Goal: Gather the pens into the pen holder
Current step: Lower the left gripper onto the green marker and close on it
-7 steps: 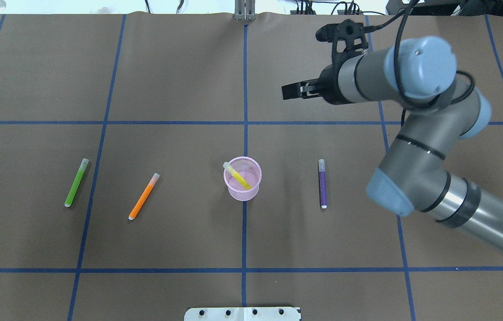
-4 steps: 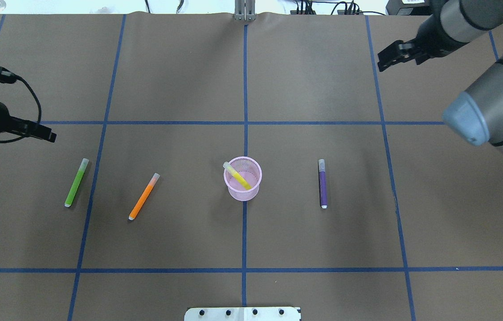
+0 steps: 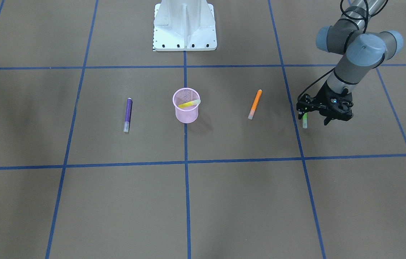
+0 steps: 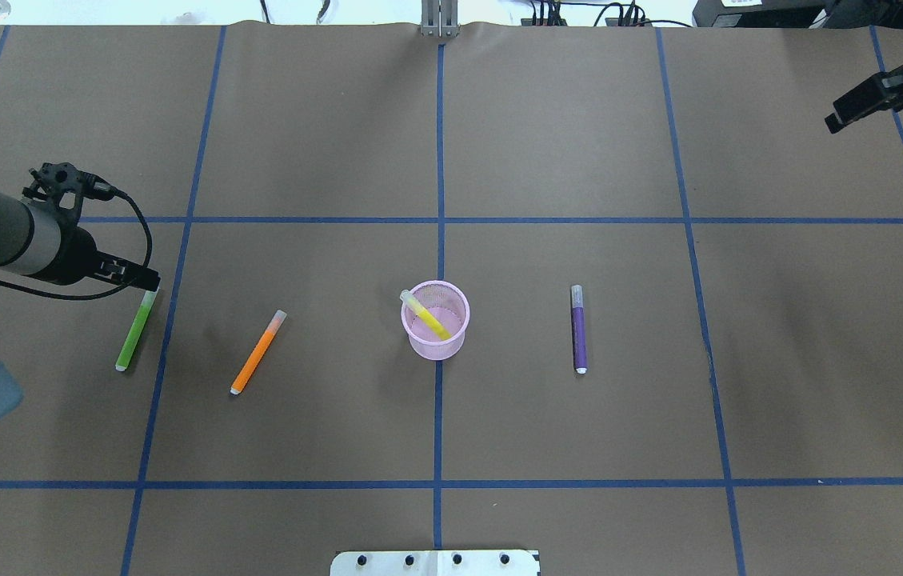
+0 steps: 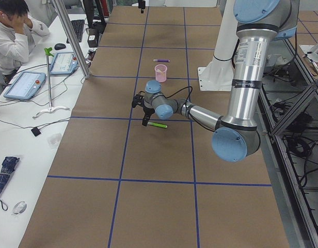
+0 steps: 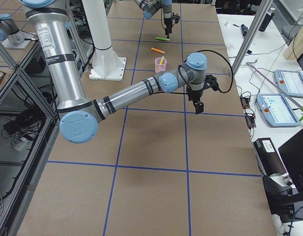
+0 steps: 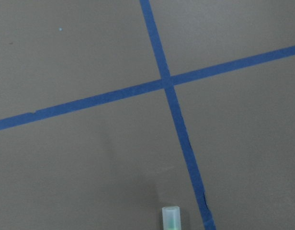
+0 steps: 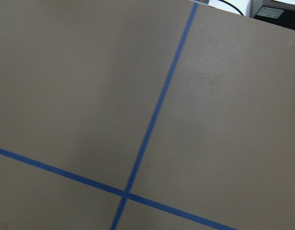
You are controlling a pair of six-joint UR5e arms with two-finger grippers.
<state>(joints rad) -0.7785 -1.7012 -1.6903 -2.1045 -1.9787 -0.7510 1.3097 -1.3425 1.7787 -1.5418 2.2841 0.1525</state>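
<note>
My gripper is going to drop the green pen into the roomy pen holder (image 3: 183,96). The yellow pen (image 3: 189,104) leans across that holder, so it will shift to lean next to the green pen.
The pink mesh pen holder (image 4: 437,342) (image 3: 185,114) stands at the table's middle with the yellow pen (image 4: 427,317) (image 3: 189,104) leaning inside it. The purple pen (image 4: 578,330) (image 3: 127,114), orange pen (image 4: 257,353) (image 3: 255,104) and green pen (image 4: 133,334) (image 3: 305,121) lie flat on the paper. My left gripper (image 4: 145,282) (image 3: 313,118) hangs open and empty over the green pen's cap end, which shows in the left wrist view (image 7: 171,218). My right gripper (image 4: 841,118) is off at the far right; I cannot tell if it is open or shut.
The table is covered in brown paper with blue tape grid lines (image 4: 440,220). The robot's white base (image 3: 185,25) stands at the robot-side edge. An operator (image 5: 12,36) sits at a side desk beyond the table's far edge.
My left arm came in from the left edge and moved right and down to the green pen's cap end. My right arm swung away from near the holder to the far right.
</note>
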